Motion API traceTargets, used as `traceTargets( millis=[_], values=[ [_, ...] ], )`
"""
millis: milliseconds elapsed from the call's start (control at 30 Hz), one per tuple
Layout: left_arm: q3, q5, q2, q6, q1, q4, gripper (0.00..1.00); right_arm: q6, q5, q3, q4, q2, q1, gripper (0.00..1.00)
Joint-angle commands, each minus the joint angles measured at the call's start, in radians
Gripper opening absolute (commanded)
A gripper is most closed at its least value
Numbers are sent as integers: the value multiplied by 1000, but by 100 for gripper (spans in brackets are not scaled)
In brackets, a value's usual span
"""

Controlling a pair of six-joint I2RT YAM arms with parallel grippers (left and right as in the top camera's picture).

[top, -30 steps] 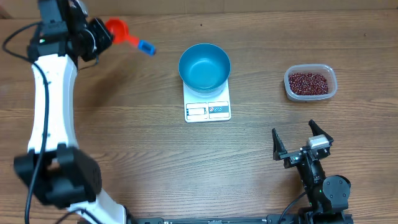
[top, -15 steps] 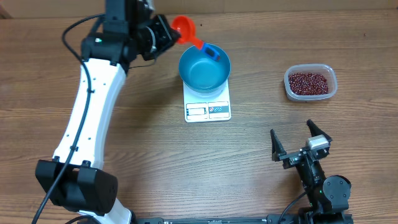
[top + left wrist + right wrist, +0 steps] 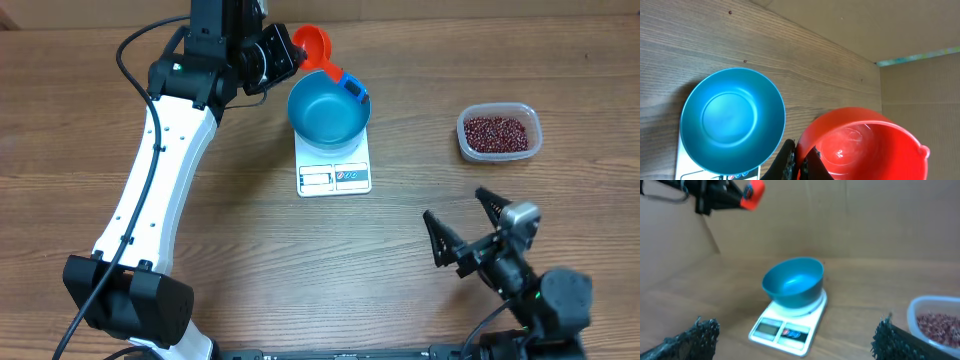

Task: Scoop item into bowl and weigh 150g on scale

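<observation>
The red scoop's handle sticks out free of the robot's left gripper, so the robot's right gripper keeps moving toward the handle's blue end and closes there.
The blue bowl stands on the white scale at the table's middle back. The item, dark red beans, lies in a clear tub at the right. My left gripper is shut on the rim of a red scoop. The scoop hangs just behind the bowl's far left edge, and its blue-tipped handle reaches over the bowl. In the left wrist view the scoop looks empty beside the bowl. My right gripper stands open near the front right, facing the scale and bowl.
The clear plastic tub sits to the right of the scale, also at the right edge of the right wrist view. A cardboard wall rises behind the table. The left arm's white link stretches over the table's left half.
My left arm has swung right, carrying the red scoop from the far left corner to the bowl's far edge. The right gripper has lifted and shifted slightly, still open.
</observation>
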Motion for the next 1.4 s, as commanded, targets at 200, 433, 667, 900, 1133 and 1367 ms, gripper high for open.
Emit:
traceTargets(
  millis=[200,433,667,900,1133,1367],
  values=[
    [5,-9,10,-21,0,18,4,-39,-50,673,-456,535,-31,100],
    [5,-15,10,-94,-45,15,4,97,-451,992,-492,948,-30,100],
    [5,-29,10,-183,-62,15,4,151,-518,992,-341,1039,10,89],
    [5,-28,10,-232,-60,15,4,173,-475,992,-335,1052,10,86],
    [5,21,10,-361,-72,15,4,229,-406,992,-303,1054,19,82],
    [5,29,10,-382,-117,6,4,264,-325,991,-248,1058,63,70]
  ],
)
